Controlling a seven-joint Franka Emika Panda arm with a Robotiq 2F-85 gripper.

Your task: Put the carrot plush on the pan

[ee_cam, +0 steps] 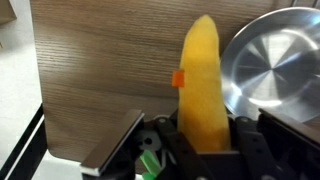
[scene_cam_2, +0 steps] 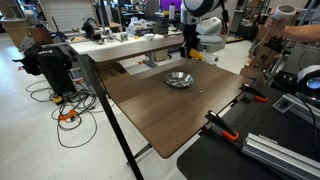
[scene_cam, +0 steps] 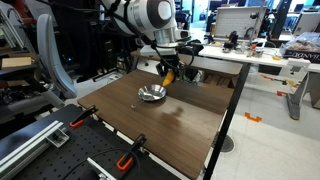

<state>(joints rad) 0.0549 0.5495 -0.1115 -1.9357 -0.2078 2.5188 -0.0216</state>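
Note:
My gripper is carrying the carrot plush higher than the empty pan's rim, so I should keep moving across until it is over the pan's middle, then release.
My gripper is shut on the carrot plush, a soft orange-yellow toy that sticks out from between the fingers with its tip pointing away. Its green tuft shows low in the wrist view by the fingers. The shiny silver pan lies on the wooden table just left of the plush and nearer the front. In both exterior views the gripper hangs above the table a little behind the pan, with the plush held in the air.
The brown wooden table has orange-and-black clamps on one edge. Desks with clutter stand beyond. The table's far edge and the floor show in the wrist view.

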